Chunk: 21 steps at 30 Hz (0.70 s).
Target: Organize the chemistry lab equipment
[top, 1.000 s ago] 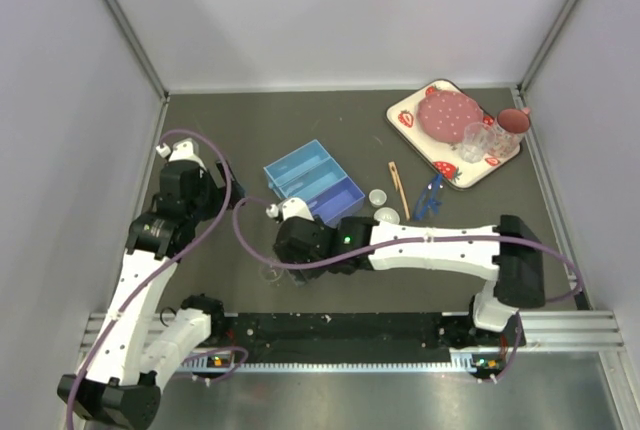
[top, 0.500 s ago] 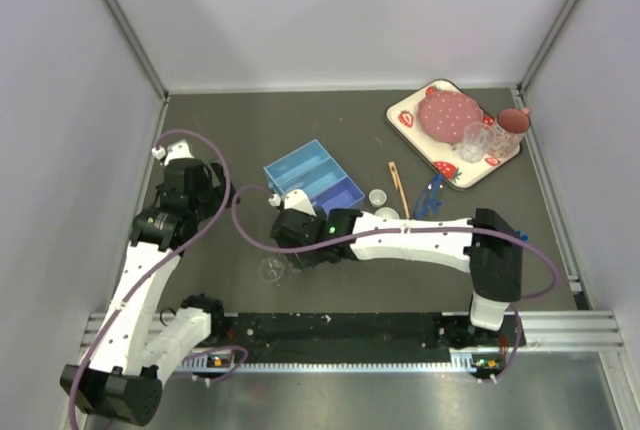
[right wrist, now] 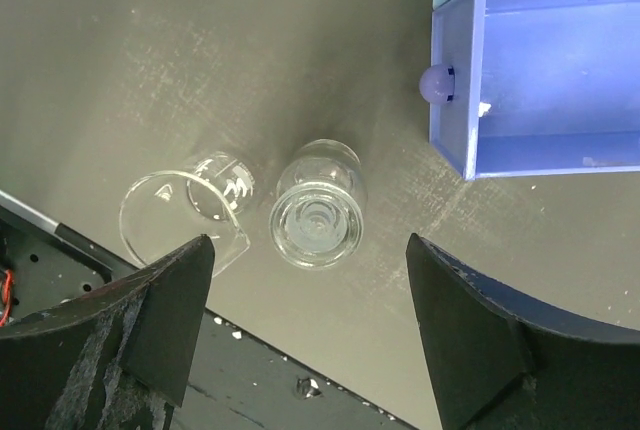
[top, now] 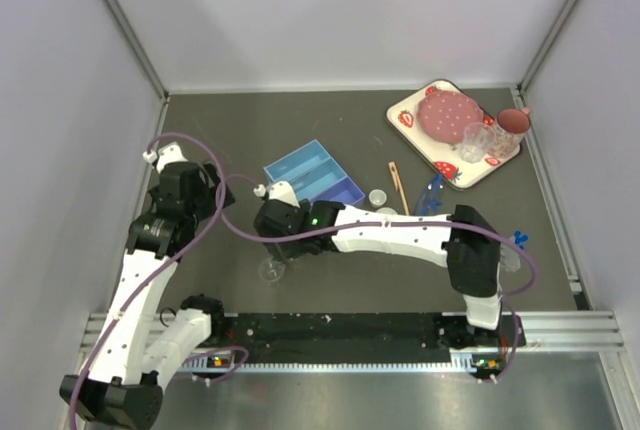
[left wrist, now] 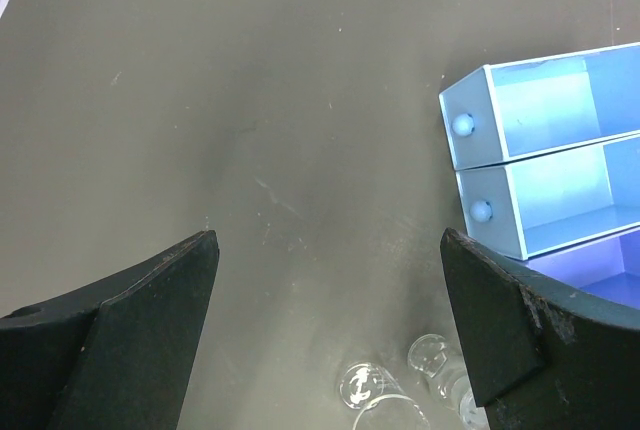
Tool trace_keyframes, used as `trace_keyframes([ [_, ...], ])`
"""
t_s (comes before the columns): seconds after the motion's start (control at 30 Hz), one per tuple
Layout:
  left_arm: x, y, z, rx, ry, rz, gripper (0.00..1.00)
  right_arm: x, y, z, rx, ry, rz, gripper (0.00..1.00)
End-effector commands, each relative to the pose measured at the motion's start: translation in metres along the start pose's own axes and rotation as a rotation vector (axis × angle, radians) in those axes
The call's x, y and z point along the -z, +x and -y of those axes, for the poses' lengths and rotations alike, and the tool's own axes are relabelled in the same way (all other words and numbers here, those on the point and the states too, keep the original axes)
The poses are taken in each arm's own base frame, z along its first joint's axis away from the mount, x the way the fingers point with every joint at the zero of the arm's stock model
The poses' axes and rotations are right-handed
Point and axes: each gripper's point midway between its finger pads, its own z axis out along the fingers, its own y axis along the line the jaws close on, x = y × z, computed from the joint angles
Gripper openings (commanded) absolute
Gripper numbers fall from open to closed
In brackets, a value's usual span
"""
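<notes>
The upright glass stands clear of the beaker and halfway between my right gripper's fingers. I should keep going down until they are on either side of the glass [right wrist: 318, 206], then close them.
My right gripper [top: 272, 242] is open, hanging over two clear glass vessels [top: 270, 270] near the table's front. In the right wrist view it [right wrist: 308, 250] frames an upright glass [right wrist: 317, 215] and an upright beaker. My left gripper [top: 190, 185] is open and empty at the left. Its wrist view [left wrist: 330, 250] shows mostly bare table, with the same glasses [left wrist: 365, 385] at the bottom. Two small clear dishes [top: 377, 197], tan wooden tongs [top: 399, 188] and blue pieces [top: 432, 195] lie right of centre. The well rack is out of view.
A blue three-drawer box [top: 312, 182] stands mid-table and also shows in the left wrist view [left wrist: 550, 160] and the right wrist view [right wrist: 540, 80]. The strawberry-print tray [top: 410, 110] with pink plate and glasses sits at the back right. A small blue piece [top: 520, 240] lies by the right arm's elbow.
My right arm has swung left and its gripper now sits over the two glasses. My left arm has shifted slightly left and toward the front.
</notes>
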Motion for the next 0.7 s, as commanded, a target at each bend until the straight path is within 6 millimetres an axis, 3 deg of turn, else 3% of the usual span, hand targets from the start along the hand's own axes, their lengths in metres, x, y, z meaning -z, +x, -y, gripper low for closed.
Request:
trace_keyframes([
  [0.0,0.001,-0.002,0.000,0.028,0.014,0.023,0.98,-0.006,-0.013,0.000,-0.054,0.003,0.014,0.79],
  [0.67,0.000,0.001,0.006,0.020,0.055,0.018,0.98,-0.038,-0.011,0.008,-0.091,0.053,-0.018,0.74],
])
